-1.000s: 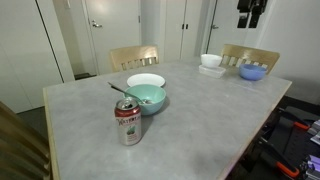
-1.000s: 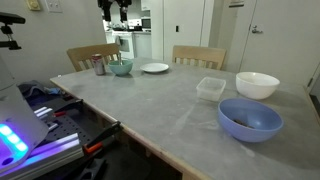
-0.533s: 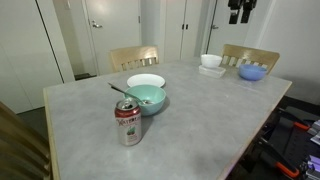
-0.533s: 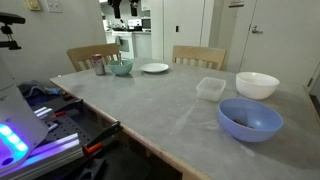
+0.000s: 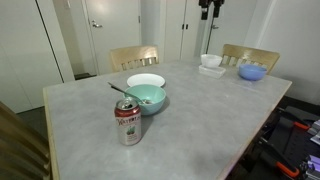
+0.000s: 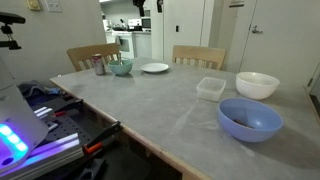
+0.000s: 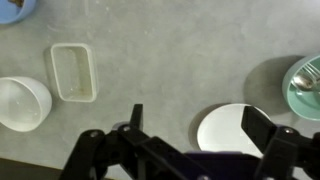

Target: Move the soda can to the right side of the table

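The robot's open gripper is high above the white plate (image 7: 229, 130) and a long way from the soda can, so it should move past the teal bowl and come down over the can (image 5: 129, 121).
The soda can (image 5: 128, 122), red and white with a silver top, stands upright near the front edge of the grey speckled table (image 5: 205, 110). It also shows at the table's far end in an exterior view (image 6: 98, 65), next to a teal bowl. My gripper (image 5: 212, 8) hangs high above the table, far from the can, at the top edge of the frame. In the wrist view the gripper (image 7: 198, 125) is open and empty, with a white plate (image 7: 225, 130) far below between its fingers. The can is out of the wrist view.
A teal bowl with a spoon (image 5: 148, 98) sits just behind the can, with the white plate (image 5: 146, 81) beyond it. A clear container (image 6: 211, 88), a white bowl (image 6: 257, 85) and a blue bowl (image 6: 249, 118) stand at the other end. Wooden chairs (image 5: 133, 57) line the far side.
My gripper has moved sideways high over the table, from above the bowls' end towards the plate and the can. Nothing on the table has moved.
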{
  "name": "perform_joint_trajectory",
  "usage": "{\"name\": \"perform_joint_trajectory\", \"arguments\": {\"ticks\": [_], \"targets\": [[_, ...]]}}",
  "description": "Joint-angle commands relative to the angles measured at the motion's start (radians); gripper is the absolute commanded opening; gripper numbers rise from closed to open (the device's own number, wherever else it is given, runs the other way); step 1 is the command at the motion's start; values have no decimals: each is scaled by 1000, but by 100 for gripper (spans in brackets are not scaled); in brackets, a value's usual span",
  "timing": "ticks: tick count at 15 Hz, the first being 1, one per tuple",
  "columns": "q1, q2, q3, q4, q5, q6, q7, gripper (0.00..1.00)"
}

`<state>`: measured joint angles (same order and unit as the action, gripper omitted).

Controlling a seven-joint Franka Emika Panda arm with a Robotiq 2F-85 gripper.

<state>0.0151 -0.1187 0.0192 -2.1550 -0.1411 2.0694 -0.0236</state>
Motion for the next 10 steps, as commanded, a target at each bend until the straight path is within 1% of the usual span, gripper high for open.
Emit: {"name": "perform_joint_trajectory", "arguments": {"ticks": [1,2,3,5,10], "targets": [[26,161,20,198,34,-25,-46,100],[18,77,10,97,22,1,-21,100],[25,110,16,135,22,0,-21,100],[32,146,20,171,22,-1,-20,100],[31,152,19,180,22,-2,-20,100]]}}
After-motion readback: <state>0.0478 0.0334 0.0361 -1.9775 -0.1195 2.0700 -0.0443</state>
